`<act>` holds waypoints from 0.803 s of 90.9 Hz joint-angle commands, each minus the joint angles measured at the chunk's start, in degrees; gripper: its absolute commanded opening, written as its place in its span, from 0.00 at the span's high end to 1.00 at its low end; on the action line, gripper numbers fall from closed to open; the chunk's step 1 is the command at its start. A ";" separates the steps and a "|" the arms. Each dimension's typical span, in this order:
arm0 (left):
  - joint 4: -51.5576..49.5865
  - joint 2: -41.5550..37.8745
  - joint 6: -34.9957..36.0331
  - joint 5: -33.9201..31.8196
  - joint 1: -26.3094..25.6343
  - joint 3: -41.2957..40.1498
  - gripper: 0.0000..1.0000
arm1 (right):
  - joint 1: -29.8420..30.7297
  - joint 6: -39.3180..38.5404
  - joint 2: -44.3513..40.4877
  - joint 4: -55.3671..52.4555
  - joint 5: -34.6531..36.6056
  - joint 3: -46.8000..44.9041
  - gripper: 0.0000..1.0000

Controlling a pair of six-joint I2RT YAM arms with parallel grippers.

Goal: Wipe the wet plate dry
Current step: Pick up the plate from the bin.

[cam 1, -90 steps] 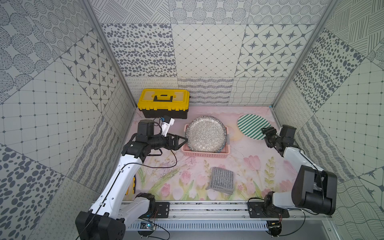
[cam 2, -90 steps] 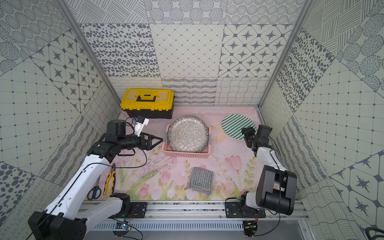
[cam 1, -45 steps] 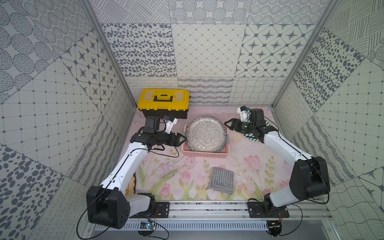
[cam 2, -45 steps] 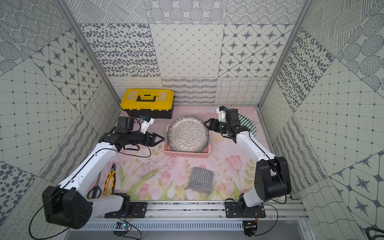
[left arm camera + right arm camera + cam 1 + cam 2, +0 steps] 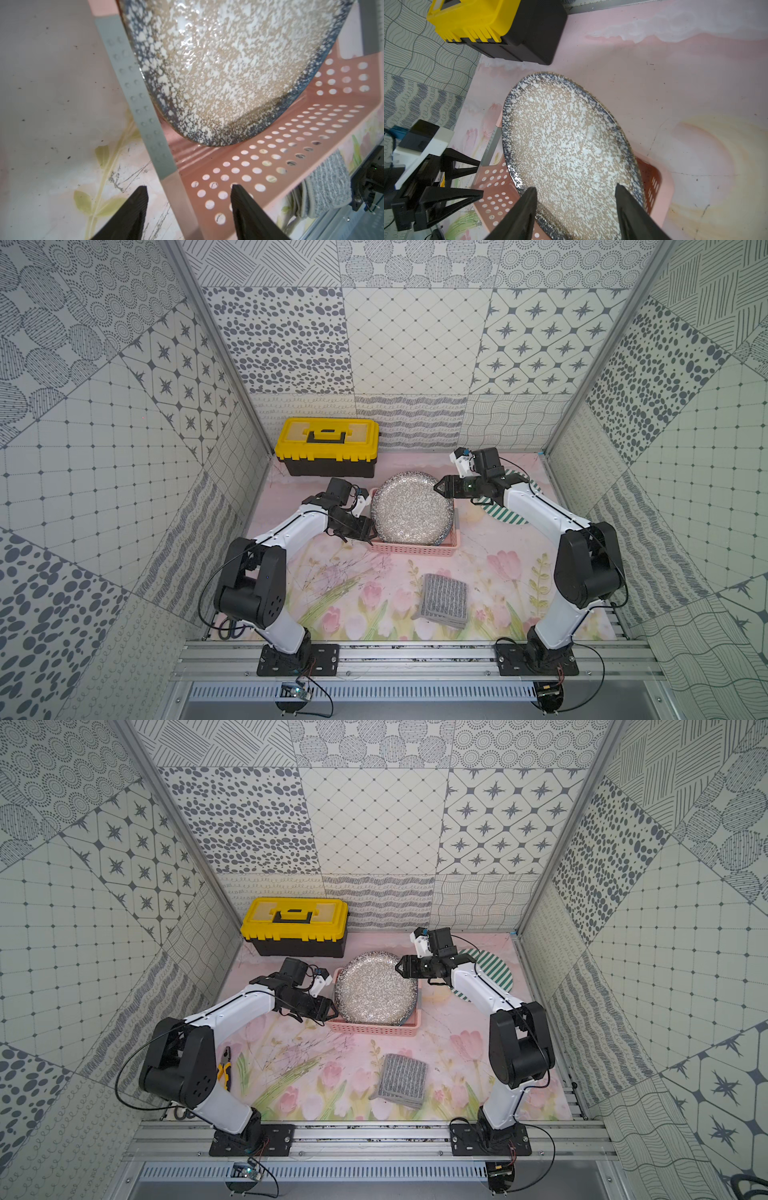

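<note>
The plate's rim [image 5: 155, 94] is tight against the basket's side by my left gripper. Next, my right gripper lifts the plate by its free opposite rim [image 5: 452, 512] first.
The speckled plate [image 5: 411, 512] [image 5: 376, 988] leans in a pink perforated basket [image 5: 415, 549] [image 5: 374, 1030]. The plate's white-speckled glaze shines [image 5: 228, 72] [image 5: 564, 145] in both wrist views. My left gripper [image 5: 368, 536] [image 5: 330, 1011] [image 5: 189, 188] is open at the basket's left end, its fingers on either side of the basket [image 5: 291, 145] wall without touching it. My right gripper [image 5: 438, 487] [image 5: 399, 967] [image 5: 575, 187] is open at the plate's far right rim, holding nothing. A folded grey cloth [image 5: 444, 599] [image 5: 403, 1079] [image 5: 324, 182] lies on the mat in front of the basket.
A yellow and black toolbox [image 5: 328, 445] [image 5: 496, 27] stands at the back left. A green striped disc [image 5: 505, 512] lies under the right arm. Pliers [image 5: 224, 1071] lie by the left arm's base. Patterned walls close in both sides.
The right arm swung from the far right side over to the plate's rim. The left gripper moved down to the basket's left end and its jaws narrowed.
</note>
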 commanded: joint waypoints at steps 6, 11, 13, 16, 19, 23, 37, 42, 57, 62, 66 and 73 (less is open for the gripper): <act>2.10 5.97 -2.86 -5.93 -0.79 3.03 0.42 | 0.00 -4.42 2.35 -1.77 2.56 1.86 0.36; 2.08 6.82 -3.70 -5.88 -0.78 3.27 0.49 | -0.04 -5.25 2.68 -2.24 2.88 2.01 0.36; 2.15 7.07 -3.98 -5.85 -0.78 3.32 0.51 | -0.03 -5.54 2.71 -2.36 3.19 1.82 0.36; 2.17 7.35 -4.48 -5.89 -0.87 3.35 0.52 | -0.01 -6.12 2.72 -2.39 3.78 1.63 0.36; 2.25 7.65 -4.97 -5.95 -0.82 3.34 0.53 | 0.00 -6.59 2.72 -2.40 4.45 1.36 0.36; 2.26 7.96 -5.28 -6.11 -0.83 3.38 0.54 | 0.00 -7.28 2.69 -2.52 5.04 0.91 0.36; 1.93 9.10 -5.93 -6.10 -0.87 3.51 0.56 | 0.01 -8.71 3.34 -2.88 4.49 0.32 0.36; 1.99 9.31 -5.98 -5.92 -0.82 3.48 0.56 | -0.04 -8.77 3.77 -2.92 3.93 0.32 0.36; 1.92 9.64 -6.22 -5.51 -0.83 3.60 0.57 | 0.00 -9.34 5.49 -2.84 4.18 0.33 0.35; 1.81 9.70 -6.24 -5.32 -0.80 3.60 0.57 | 0.00 -9.57 6.03 -2.84 4.37 0.32 0.35; 1.80 9.74 -6.20 -5.14 -0.85 3.60 0.57 | 0.00 -9.80 6.46 -2.84 4.42 0.40 0.34; 1.76 9.83 -6.34 -4.87 -0.86 3.67 0.57 | 0.00 -10.05 7.21 -2.84 4.62 0.49 0.34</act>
